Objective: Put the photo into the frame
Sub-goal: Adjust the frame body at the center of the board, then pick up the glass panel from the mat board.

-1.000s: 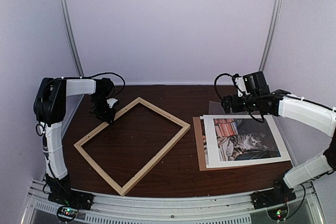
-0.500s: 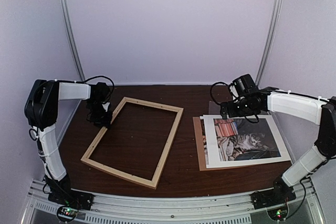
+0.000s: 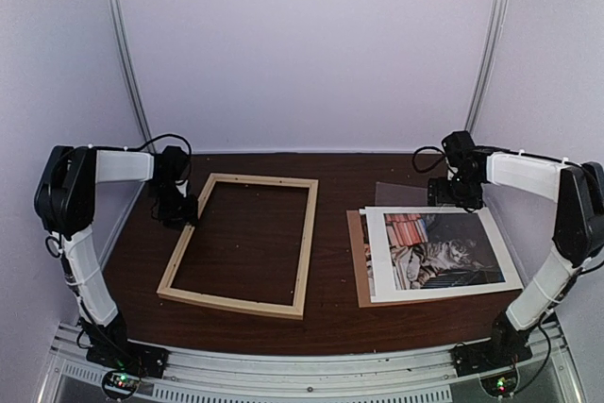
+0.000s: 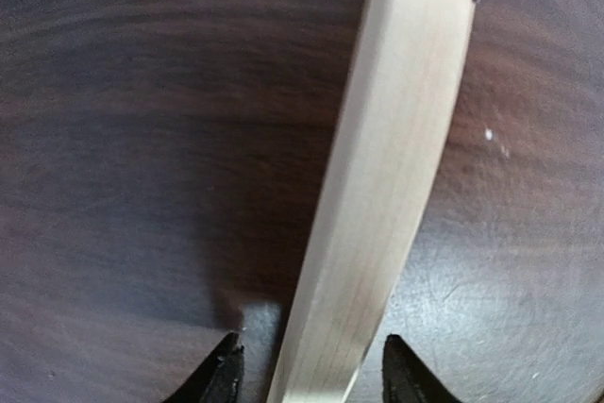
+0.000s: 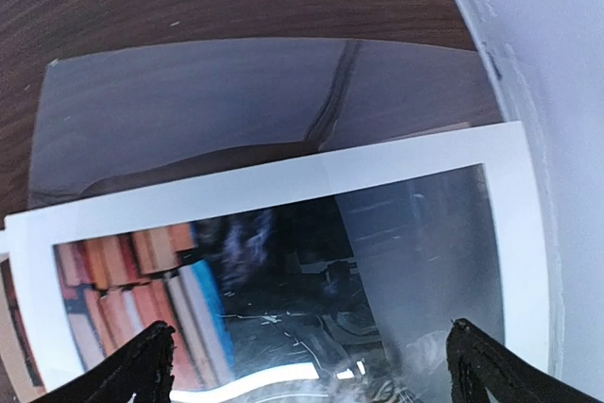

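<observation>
The clear sheet is on top of the photo, close against the wall. My right gripper should slide the clear sheet toward the frame so that my left gripper can take it.
The frame [image 3: 231,302], thin pale wood strips, lies flat on the dark table left of centre, its long sides running front to back. My left gripper [image 3: 187,211] straddles the frame's left strip [image 4: 396,139]. Its jaws are open, with a gap on each side of the wood [image 4: 310,370]. The photo [image 3: 439,252], a tabby cat beside red-orange books in a white border, lies face up at the right. My right gripper [image 3: 457,197] hovers over the photo's [image 5: 283,261] far edge, wide open and empty [image 5: 310,356].
A brown backing board [image 3: 357,266] lies under the photo, showing along its left side. A clear sheet [image 3: 394,193] [image 5: 236,101] lies just behind the photo. White enclosure walls [image 3: 302,44] close the back and sides, with the right wall [image 5: 547,63] close to the right gripper.
The frame has swung from a diagonal to nearly straight, pulled by the left gripper, whose jaws have since loosened off the strip. The right arm moved right, to the photo's far edge.
</observation>
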Available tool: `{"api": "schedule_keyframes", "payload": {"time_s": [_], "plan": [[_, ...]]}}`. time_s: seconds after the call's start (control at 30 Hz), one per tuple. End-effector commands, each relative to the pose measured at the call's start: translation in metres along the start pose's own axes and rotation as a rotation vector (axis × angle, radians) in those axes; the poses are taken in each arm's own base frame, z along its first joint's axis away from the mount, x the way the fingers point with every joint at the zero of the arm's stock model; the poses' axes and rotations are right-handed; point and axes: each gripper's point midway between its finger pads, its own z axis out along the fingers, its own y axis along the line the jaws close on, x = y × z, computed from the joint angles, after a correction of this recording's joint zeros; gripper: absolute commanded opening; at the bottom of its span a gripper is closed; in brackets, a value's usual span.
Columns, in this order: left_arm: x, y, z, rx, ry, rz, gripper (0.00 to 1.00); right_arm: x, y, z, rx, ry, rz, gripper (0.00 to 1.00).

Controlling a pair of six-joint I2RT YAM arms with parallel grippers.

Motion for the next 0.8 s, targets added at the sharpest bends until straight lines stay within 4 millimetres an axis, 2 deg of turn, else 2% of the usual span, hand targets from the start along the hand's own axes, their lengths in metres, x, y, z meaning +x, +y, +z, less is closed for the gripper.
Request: {"api": "schedule_keyframes", "payload": {"time_s": [0.0,0.1,0.13,0.2,0.3,0.43,0.57,0.77], "plan": [[-0.029,0.004,-0.031,-0.023,-0.118,-0.009,0.62,-0.009,-0.056,0.008,0.137,0.008,0.126,1.00],[-0.039,0.005,-0.048,-0.039,-0.164,0.009,0.75,-0.006,-0.087,0.017,0.191,0.023,0.187,1.00],[-0.043,0.004,-0.057,-0.037,-0.191,0.014,0.78,-0.003,-0.092,0.020,0.201,0.032,0.193,1.00],[-0.050,0.001,-0.072,-0.026,-0.233,0.030,0.82,0.000,-0.114,0.030,0.237,0.057,0.239,1.00],[-0.057,-0.006,-0.094,-0.010,-0.292,0.055,0.83,0.001,-0.134,0.040,0.272,0.077,0.284,1.00],[-0.056,-0.017,-0.108,0.008,-0.327,0.101,0.83,-0.003,-0.156,0.052,0.299,0.089,0.317,1.00],[-0.051,-0.029,-0.108,0.022,-0.330,0.138,0.83,-0.001,-0.165,0.071,0.273,0.146,0.349,1.00],[-0.048,-0.042,-0.101,0.064,-0.327,0.161,0.84,0.003,-0.150,0.092,0.152,0.197,0.387,1.00]]}}
